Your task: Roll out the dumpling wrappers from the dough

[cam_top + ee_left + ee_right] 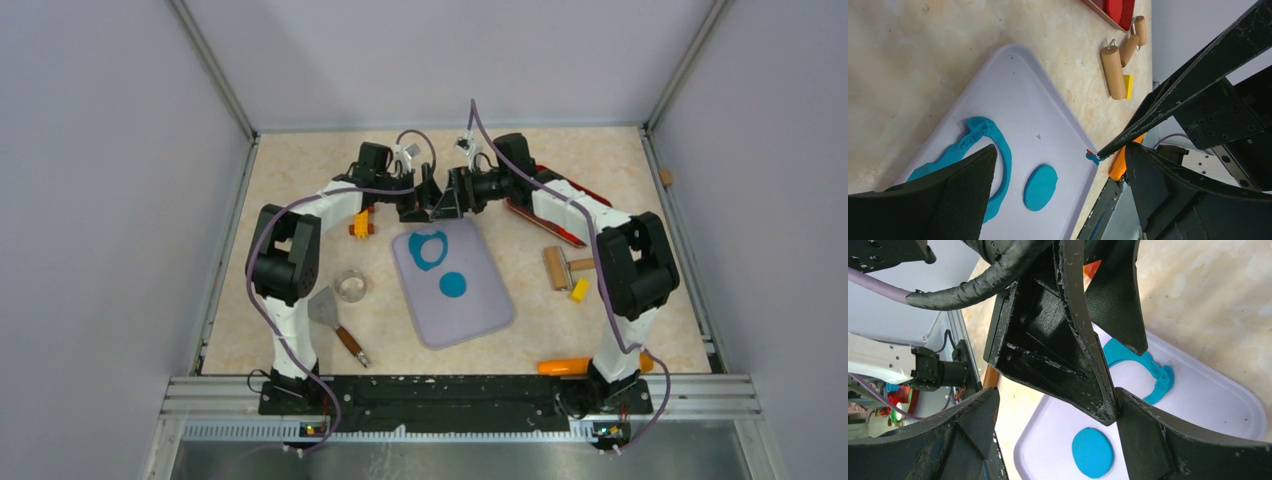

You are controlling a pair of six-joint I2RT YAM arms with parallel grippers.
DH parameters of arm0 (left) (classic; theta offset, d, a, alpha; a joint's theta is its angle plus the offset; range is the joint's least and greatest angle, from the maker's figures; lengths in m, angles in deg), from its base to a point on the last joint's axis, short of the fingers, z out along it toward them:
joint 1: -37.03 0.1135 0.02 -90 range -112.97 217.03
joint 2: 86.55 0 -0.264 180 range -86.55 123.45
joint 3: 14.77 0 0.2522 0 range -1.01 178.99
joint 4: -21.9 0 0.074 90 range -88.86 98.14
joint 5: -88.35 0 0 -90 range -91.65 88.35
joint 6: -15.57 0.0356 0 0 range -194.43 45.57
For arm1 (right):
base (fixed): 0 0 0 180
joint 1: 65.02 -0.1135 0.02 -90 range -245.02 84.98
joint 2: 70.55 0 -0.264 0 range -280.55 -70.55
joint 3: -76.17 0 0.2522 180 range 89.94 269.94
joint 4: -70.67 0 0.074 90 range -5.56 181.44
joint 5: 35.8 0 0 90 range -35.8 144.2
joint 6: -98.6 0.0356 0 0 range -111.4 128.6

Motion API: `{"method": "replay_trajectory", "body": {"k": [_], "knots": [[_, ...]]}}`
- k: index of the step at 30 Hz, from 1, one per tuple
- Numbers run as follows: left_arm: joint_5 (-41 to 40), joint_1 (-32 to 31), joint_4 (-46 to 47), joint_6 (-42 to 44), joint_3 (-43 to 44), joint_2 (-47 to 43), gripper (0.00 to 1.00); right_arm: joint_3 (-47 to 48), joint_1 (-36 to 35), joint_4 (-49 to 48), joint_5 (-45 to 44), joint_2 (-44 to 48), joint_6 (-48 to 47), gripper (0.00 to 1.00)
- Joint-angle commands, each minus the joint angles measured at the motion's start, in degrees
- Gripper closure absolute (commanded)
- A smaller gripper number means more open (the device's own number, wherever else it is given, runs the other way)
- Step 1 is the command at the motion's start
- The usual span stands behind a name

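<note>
A teal crumb [1091, 157] sticks to my left gripper's finger end, so next my left gripper backs away, turns and wipes the crumb down into the dough ring's hole [432, 250].
The dough [428, 248] is a teal ring with a round hole, lying on the far part of the lavender mat [480, 320]. One round dumpling wrapper [453, 285] lies just nearer on the mat. Both grippers meet above the mat's far edge. My left gripper [428, 205] is open and holds nothing. My right gripper [447, 203] is open too, and one left finger [1058, 340] sits between its jaws, touching one of them. In the left wrist view, the dough [975, 125] and wrapper [1040, 187] show below my left gripper [1060, 150]. A teal crumb [1093, 158] clings to the right fingertip. The right wrist view shows my right gripper [1058, 390], the wrapper [1092, 452] and the dough [1160, 382].
A wooden roller [556, 267] and a yellow block [579, 290] lie right of the mat, with a red tray [560, 215] behind them. On the left are a scraper [330, 315], a clear ring [350, 285] and a small yellow piece [362, 224]. An orange tool [565, 367] lies by the right base.
</note>
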Motion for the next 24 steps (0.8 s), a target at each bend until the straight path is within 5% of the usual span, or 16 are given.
{"method": "replay_trajectory", "body": {"k": [1,8,24], "knots": [[-8.2,0.0,-4.2,3.0,1.4,1.3,0.01,2.0,-0.6,-3.8,3.0,0.2,1.2,0.16],[-12.2,1.2,-5.5,1.7,-1.8,1.0,0.01,2.1,-0.5,-0.6,1.5,1.6,-1.6,0.16],[-5.0,1.2,-5.2,11.5,-5.1,-5.7,0.01,0.4,0.5,4.4,-1.7,4.2,-8.8,0.17]]}}
